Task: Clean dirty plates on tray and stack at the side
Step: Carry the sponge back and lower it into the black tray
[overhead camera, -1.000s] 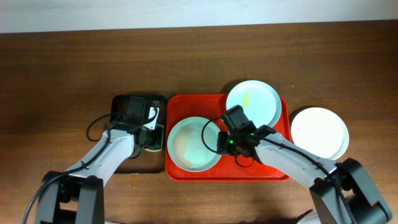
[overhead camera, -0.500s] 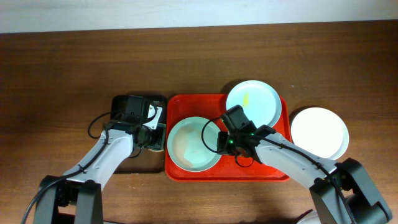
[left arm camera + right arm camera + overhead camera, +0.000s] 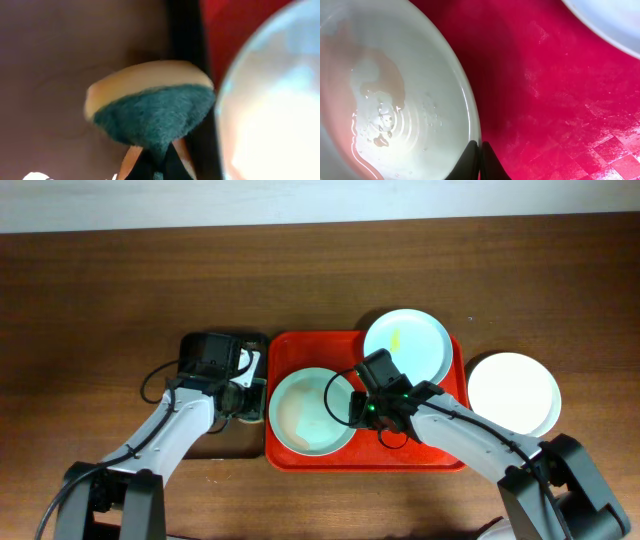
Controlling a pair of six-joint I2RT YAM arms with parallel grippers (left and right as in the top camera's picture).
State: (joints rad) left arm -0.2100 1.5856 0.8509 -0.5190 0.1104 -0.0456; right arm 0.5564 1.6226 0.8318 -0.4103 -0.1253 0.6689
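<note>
Liquid is standing in the wet plate (image 3: 380, 102). Next, my left gripper puts the sponge down in the black tray (image 3: 222, 444) before my right gripper lifts the plate over it.
Two plates lie on the red tray (image 3: 420, 450): a wet one (image 3: 310, 412) on its left and one with a yellow smear (image 3: 407, 345) at its back right. A third plate (image 3: 514, 392) rests on the table to the right of the tray. My right gripper (image 3: 355, 408) is shut on the right rim of the wet plate (image 3: 395, 100), its fingertips (image 3: 480, 160) pinching the edge over the tray (image 3: 560, 100). My left gripper (image 3: 245, 395) is shut on a yellow sponge with a green scrub face (image 3: 150, 110), just left of that plate (image 3: 270, 110).
A smaller black tray (image 3: 215, 442) lies against the red tray's left side, under the left gripper. Brown wooden table (image 3: 120, 290) surrounds everything. The smeared plate's edge (image 3: 610, 20) shows at the right wrist view's top right.
The left gripper with the sponge has shifted very slightly to the right. The right gripper and the plates have not moved.
</note>
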